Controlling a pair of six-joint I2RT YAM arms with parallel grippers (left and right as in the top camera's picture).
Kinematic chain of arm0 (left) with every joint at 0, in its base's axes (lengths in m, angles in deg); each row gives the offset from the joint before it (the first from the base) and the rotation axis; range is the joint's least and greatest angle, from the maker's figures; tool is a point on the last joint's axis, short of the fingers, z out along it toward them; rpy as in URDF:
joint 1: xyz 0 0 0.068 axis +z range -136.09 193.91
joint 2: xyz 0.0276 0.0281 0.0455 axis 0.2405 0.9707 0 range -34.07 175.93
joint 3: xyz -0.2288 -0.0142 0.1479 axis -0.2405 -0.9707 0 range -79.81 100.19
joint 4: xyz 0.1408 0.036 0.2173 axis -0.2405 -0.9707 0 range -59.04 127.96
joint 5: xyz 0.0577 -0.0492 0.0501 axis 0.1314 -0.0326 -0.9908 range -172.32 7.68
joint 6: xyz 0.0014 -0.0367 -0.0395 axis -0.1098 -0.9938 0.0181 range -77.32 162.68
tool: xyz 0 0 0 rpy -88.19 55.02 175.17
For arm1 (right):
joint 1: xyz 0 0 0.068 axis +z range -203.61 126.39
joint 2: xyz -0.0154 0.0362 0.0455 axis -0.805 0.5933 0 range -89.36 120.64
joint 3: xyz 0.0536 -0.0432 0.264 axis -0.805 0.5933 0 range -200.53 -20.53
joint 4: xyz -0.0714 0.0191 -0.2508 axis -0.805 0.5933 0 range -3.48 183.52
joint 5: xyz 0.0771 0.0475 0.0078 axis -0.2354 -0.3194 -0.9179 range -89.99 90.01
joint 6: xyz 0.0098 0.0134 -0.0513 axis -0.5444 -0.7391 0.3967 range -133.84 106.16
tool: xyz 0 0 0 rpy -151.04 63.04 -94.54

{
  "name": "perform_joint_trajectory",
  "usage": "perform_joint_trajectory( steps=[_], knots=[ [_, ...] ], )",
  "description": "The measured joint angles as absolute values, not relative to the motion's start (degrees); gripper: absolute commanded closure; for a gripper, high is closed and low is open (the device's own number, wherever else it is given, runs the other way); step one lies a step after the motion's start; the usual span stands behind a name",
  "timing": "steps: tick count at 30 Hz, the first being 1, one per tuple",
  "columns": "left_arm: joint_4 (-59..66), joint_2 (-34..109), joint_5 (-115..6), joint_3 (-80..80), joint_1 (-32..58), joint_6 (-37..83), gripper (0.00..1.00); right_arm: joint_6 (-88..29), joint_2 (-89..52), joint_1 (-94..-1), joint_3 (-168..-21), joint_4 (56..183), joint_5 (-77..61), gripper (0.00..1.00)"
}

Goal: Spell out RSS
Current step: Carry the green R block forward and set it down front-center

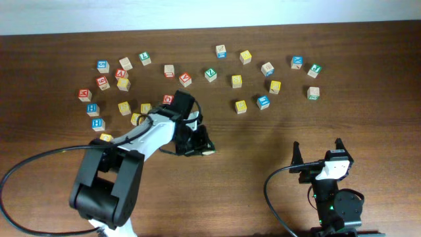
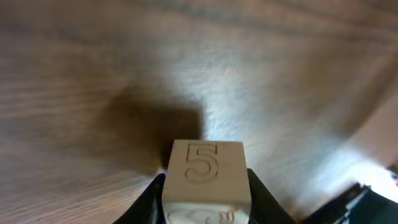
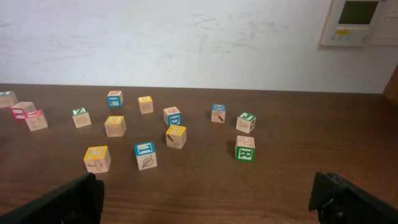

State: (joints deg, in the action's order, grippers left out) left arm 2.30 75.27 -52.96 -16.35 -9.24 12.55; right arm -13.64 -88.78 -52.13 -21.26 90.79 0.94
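I should put down the cube and regrip it by its other sides to turn it, because the cube's plain carved side faces up in my left gripper.
My left gripper is shut on a small wooden cube just above the table, left of centre. The cube's visible face is bare wood with a carved figure like an S or 5, and I cannot see a yellow face on it. The green-bordered R cube stands at the far right of the scattered cubes and also shows in the overhead view. Several yellow-faced cubes lie loose, such as one near the middle and one ahead of my right gripper. My right gripper is open and empty at the front right, its fingers wide apart.
Several red, blue, green and yellow letter cubes are scattered across the back half of the table, with a cluster at the back left and another at the back right. A white wall rises behind the table.
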Motion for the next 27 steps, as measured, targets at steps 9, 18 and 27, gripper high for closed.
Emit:
perform_joint_trajectory(
  steps=[9, 18, 27],
  knots=[
    [-5.77, 72.95, -63.54, -16.79, -9.27, 14.84, 0.83, -13.64, -88.78, -52.13, -21.26, 90.79, 0.97, 0.02],
    [-2.53, 73.10, -59.89, -16.65, -8.76, 18.95, 0.89, -13.66, -88.78, -52.13, -21.26, 90.79, 0.97, 0.02],
    [12.74, 75.22, -39.63, -18.95, -9.33, 23.24, 0.87, -13.66, -88.78, -52.13, -21.26, 90.79, 0.94, 0.02]
  ],
)
